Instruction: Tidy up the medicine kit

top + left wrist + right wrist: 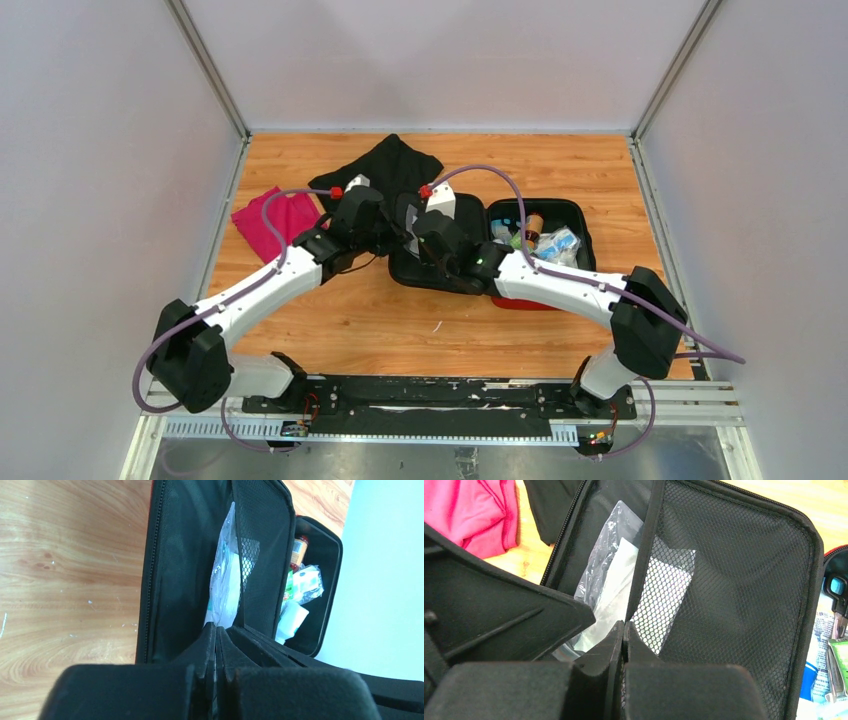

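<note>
My left gripper should change its grip and push the packet deeper (667, 586) under the mesh, because the clear packet's side (608, 564) sticks out past the mesh pocket's edge.
The red medicine kit (520, 303) lies open on the wooden table, its black lining up. Its left half carries a black mesh pocket (734, 580), also in the left wrist view (260, 555). A clear plastic packet with white contents (609, 560) sits partly behind the mesh. My left gripper (217, 627) is shut on the edge of this packet (227, 575). My right gripper (624, 625) is shut on the mesh pocket's edge band (644, 555). In the top view both grippers, left (395, 225) and right (418, 222), meet over the kit's left half.
The kit's right half (585, 215) holds a bottle (299, 550) and several small packets (307, 580). A magenta cloth (270, 220) lies left of the kit and a black cloth (390, 160) behind it. Grey walls enclose the table.
</note>
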Motion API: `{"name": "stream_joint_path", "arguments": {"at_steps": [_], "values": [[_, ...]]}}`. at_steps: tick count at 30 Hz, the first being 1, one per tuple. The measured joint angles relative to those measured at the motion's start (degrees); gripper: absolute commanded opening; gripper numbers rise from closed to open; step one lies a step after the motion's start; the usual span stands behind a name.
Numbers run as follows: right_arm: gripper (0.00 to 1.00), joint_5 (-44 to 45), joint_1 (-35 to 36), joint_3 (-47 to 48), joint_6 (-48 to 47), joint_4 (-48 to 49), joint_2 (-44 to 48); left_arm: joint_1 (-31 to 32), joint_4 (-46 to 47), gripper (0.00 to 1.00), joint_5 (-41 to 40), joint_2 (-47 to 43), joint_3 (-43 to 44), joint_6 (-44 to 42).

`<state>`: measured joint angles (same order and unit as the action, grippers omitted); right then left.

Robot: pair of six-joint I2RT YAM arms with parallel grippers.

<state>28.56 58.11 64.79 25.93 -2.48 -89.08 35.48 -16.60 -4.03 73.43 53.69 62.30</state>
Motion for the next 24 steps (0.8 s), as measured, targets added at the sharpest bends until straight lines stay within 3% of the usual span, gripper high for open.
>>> {"name": "stream_joint_path", "arguments": {"at_steps": [4,9,16,24], "values": [[0.0,0.0,0.0,-0.1,0.0,0.0,0.2,0.0,1.2,0.31,0.3,1.0,0.0,-1.4],[0.0,0.0,0.0,-0.3,0.0,0.0,0.3,0.0,1.1,0.46,-0.7,0.1,-0.1,-2.8],[0.0,0.0,0.0,-0.5,0.0,0.2,0.3,-0.5,0.1,0.46,-3.4,-5.4,-0.1,-3.9],[0.0,0.0,0.0,-0.5,0.1,0.3,0.3,-3.0,1.7,0.29,-2.1,-6.2,-2.3,-6.3]]}}
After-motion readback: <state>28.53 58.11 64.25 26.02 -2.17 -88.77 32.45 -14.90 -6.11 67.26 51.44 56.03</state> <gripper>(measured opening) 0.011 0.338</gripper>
